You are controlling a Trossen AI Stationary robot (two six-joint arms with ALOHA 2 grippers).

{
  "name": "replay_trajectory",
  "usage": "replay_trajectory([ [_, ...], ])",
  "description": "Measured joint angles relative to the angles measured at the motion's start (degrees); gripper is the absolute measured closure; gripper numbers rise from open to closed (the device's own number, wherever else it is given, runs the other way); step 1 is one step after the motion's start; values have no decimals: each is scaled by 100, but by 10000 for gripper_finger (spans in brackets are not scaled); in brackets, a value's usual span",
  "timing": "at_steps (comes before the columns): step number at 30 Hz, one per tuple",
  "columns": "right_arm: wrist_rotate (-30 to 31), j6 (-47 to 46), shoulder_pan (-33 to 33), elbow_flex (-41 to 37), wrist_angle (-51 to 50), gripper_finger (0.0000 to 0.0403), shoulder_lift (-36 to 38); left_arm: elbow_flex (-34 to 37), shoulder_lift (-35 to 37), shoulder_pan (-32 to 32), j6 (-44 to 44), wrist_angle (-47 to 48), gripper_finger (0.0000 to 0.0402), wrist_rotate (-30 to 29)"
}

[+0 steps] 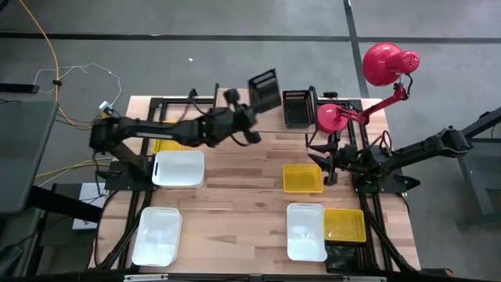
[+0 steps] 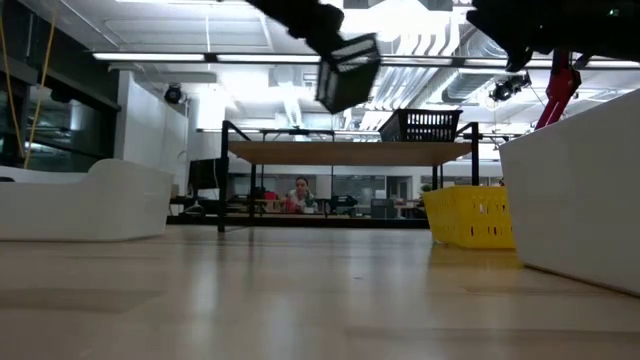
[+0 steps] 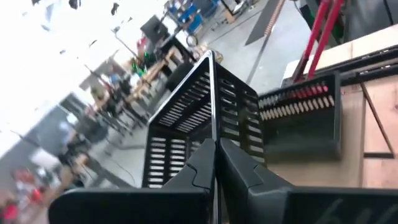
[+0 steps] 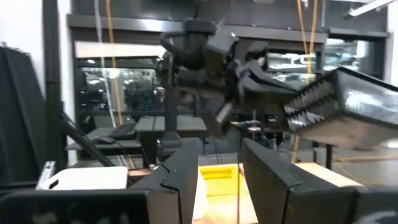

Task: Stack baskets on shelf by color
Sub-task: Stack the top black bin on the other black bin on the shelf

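The held basket [image 1: 264, 92] is at a slant beside the black basket on the shelf [image 1: 298, 109]. My left gripper should put it down in there, let go, and then push it flat and straight.
My left gripper [image 1: 254, 108] is shut on a black slatted basket [image 1: 264, 89], held in the air over the far part of the table, beside and above the shelf [image 2: 330, 152]. A second black basket [image 1: 296, 108] stands on the shelf top. A yellow basket [image 1: 302, 178] and white baskets [image 1: 178, 168] [image 1: 305, 230] [image 1: 156, 235] lie on the table. Another yellow basket [image 1: 344, 225] lies at the near right. My right gripper [image 1: 324, 161] waits open near the yellow basket, with nothing between its fingers. My left gripper pinches one wall of the black basket at its rim [image 3: 212, 138] between its two fingers. The fingers come at it about level, from the table's left. The basket is lifted clear and tilted, higher than the shelf top [image 2: 348, 72].
A red lamp [image 1: 383, 63] stands with its base [image 1: 333, 117] to the right of the shelf, near the black basket there. One more yellow basket [image 1: 166, 145] lies under my left arm. A dark object [image 1: 344, 257] lies at the near right corner.
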State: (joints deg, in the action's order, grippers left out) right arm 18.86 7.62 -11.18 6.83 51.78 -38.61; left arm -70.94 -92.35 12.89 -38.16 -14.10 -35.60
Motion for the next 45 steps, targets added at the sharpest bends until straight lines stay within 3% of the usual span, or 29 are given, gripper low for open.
replay_trajectory([
  [8, -67, 13, 0, 0, 23, 289, 0, -1076, -1312, -164, -932, -307, 401, -1],
  [16, -83, 14, -11, 0, 36, 289, 0, -1305, -2090, -238, -1407, -1298, 401, 199],
  [31, -85, 15, -48, 0, 43, 289, 0, -1305, -2246, -229, -1272, -1268, 401, -4],
  [39, -86, -7, -48, 0, 43, 289, 0, -1305, -2246, -116, -760, -1223, 400, 15],
  [45, -83, -9, -48, 0, 43, 289, 0, -1305, -2243, -89, -747, -1210, 364, -8],
])
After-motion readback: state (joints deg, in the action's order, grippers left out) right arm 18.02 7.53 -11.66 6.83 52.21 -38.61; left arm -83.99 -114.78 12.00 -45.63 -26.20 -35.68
